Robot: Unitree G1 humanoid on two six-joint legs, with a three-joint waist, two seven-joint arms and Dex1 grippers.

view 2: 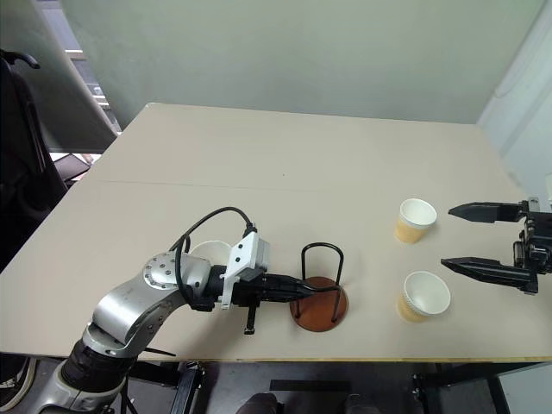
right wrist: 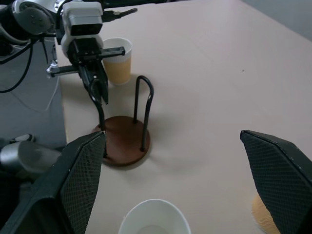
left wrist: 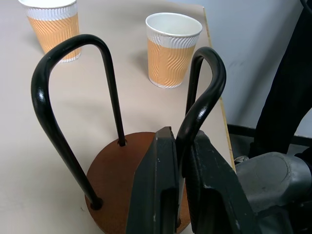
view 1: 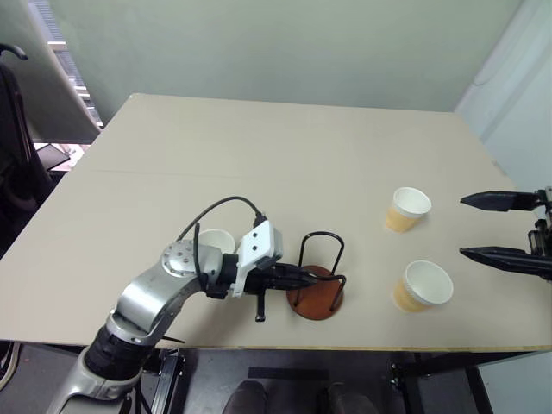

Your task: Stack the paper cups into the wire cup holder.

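Note:
The paper cup gets narrower toward its base, so the cup will slide into the gap between the wire loops and stand up straight when I lower it.
The wire cup holder, a reddish-brown disc with two black wire loops, stands near the table's front edge. My left gripper is shut on the nearer loop, pinching the wire between its fingers. One paper cup stands upright just behind my left wrist. Two more paper cups stand upright to the right of the holder. Beyond them, my right gripper hovers open, pointing toward them with nothing between its fingers.
The beige table stretches back to a pale wall. The holder sits close to the front edge. A dark chair stands off the table's left side. A black cable arcs over my left wrist.

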